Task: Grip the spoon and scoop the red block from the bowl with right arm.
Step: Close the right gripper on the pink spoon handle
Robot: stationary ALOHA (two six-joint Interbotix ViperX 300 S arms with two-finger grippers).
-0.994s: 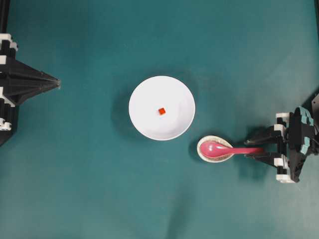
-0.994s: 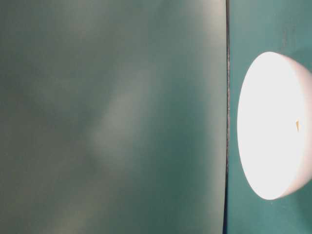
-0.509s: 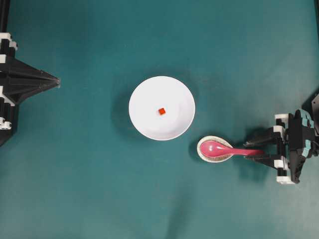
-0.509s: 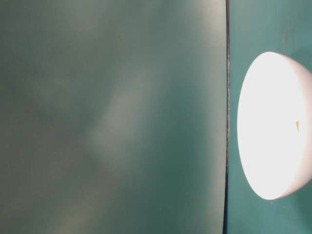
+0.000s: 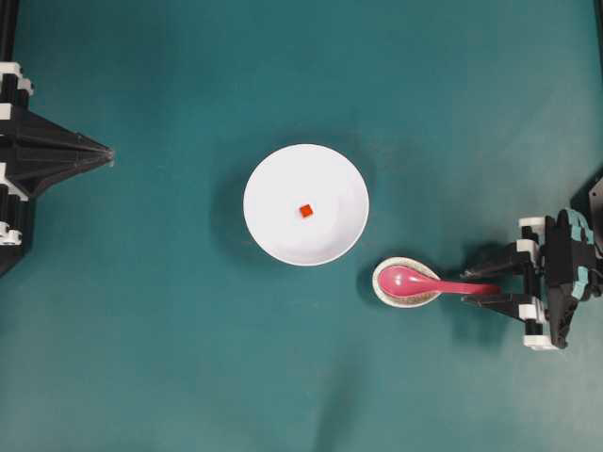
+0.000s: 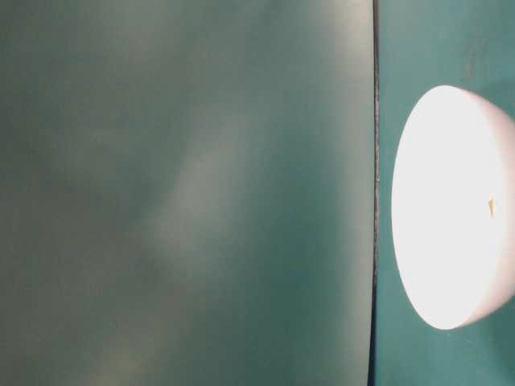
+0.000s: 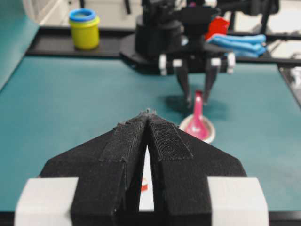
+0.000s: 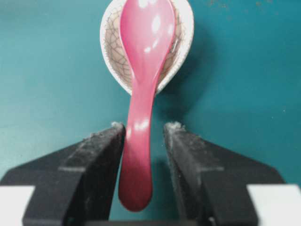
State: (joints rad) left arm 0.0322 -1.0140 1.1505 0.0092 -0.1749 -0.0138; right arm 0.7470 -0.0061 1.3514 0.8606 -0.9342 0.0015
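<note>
My gripper will lift the spoon with the red block (image 5: 306,211) riding inside the pink spoon's hollow scoop (image 5: 403,281), because the block is smaller than the scoop.
The pink spoon (image 5: 424,282) lies with its scoop in a small speckled dish (image 5: 384,287) and its handle pointing right. My right gripper (image 5: 474,287) is open and straddles the handle end. In the right wrist view the spoon (image 8: 141,94) sits between the fingers of the right gripper (image 8: 144,126), close against the left finger, with a gap to the right one. The white bowl (image 5: 330,221) stands mid-table with the red block (image 5: 305,210) inside. My left gripper (image 5: 105,155) rests shut at the far left, empty.
The speckled dish (image 8: 186,37) sits just right of and below the bowl. Beyond the table's far edge in the left wrist view are a yellow jar with a blue lid (image 7: 83,29) and blue and red items (image 7: 235,42). The table-level view shows only the bowl (image 6: 451,209) and blurred teal.
The right gripper has shifted slightly toward the table's near edge, still open around the handle. Spoon, bowl, block and left arm have not moved.
</note>
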